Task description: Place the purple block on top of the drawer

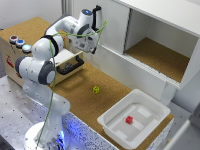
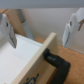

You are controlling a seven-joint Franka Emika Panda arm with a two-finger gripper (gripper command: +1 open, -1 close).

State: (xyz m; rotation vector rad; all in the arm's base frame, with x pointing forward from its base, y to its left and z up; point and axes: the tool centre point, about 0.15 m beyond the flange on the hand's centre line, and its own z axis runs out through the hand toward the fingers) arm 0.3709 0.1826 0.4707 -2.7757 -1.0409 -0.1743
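Note:
The pale wooden drawer stands pulled out and most of its bottom is hidden behind its front, so I should expect the purple block to be inside.
The pale wooden drawer point(image 1: 69, 60) with a black bar handle point(image 1: 71, 68) stands pulled out of the light wooden box point(image 1: 10, 52), which bears round coloured buttons point(image 1: 20, 43) on top. My gripper point(image 1: 90, 48) hangs just above the drawer's open end. In the wrist view the gripper point(image 2: 40, 31) is open, its fingers point(image 2: 8, 33) wide apart with nothing between them. Below them lie the drawer point(image 2: 20, 57) and its handle point(image 2: 58, 63). The purple block shows in neither view.
A small yellow block point(image 1: 96, 89) lies on the cork surface in front of the drawer. A white tray point(image 1: 115, 125) at the exterior view's lower right holds a red block point(image 1: 129, 120). A large white cabinet point(image 1: 160, 22) with an open compartment stands behind.

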